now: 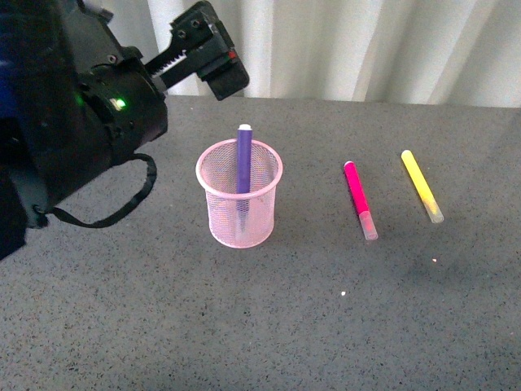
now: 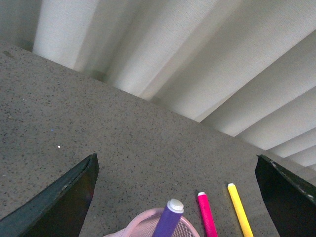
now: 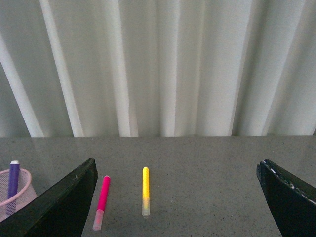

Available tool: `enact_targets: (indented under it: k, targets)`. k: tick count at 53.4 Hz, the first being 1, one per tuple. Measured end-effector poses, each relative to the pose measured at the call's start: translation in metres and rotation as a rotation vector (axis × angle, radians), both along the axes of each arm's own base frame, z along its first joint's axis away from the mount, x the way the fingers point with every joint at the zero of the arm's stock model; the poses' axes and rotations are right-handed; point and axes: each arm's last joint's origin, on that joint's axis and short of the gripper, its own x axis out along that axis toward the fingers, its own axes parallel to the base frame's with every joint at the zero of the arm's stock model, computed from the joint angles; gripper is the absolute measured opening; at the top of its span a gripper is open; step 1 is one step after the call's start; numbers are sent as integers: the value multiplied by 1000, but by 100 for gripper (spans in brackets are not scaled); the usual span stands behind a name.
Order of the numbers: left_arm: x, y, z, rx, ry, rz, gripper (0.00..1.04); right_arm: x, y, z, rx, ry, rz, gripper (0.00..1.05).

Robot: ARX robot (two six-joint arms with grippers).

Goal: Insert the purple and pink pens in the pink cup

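Note:
The pink pen (image 3: 101, 203) will tip against the cup's rim when I drop it into the wide pink cup, because the purple pen (image 2: 169, 218) is leaning in there.
The pink cup (image 1: 239, 195) stands upright on the grey table, and the purple pen (image 1: 243, 159) leans inside it with its white end poking above the rim. To the cup's right the pink pen (image 1: 359, 198) lies flat on the table, clear cap toward me. My left gripper (image 1: 213, 57) hovers open above and behind the cup, holding nothing. From the left wrist view the purple pen (image 2: 170, 217) and the cup's rim (image 2: 143, 224) sit below the open jaws. My right gripper (image 3: 177, 163) is open and empty, with the pink pen (image 3: 102, 197) ahead of it, near one finger.
A yellow marker (image 1: 422, 186) lies to the right of the pink pen, roughly parallel to it. A white pleated curtain (image 1: 366, 41) closes off the table's far edge. A black cable loop (image 1: 122, 204) hangs from the left arm, left of the cup.

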Motion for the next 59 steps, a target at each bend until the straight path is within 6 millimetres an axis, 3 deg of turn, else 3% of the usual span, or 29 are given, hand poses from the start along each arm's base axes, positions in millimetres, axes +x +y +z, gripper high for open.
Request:
enact_targets:
  k: [12,25,37,50,59]
  targets:
    - [-23,35,29,26,81,-102,98,0,0,0,0,0,0,98]
    - [-79,83,62,128,151,-228,98,0,0,0,0,0,0,98]
    - [-134,122,83,215,127,-199,98,0,0,0,0,0,0,98]
    - [-153,137,68,243,160,-110,98,0,0,0,0,0,0,98]
    - [-167,136,51,484,-121,165,72,0,0,0,0,0,0,98]
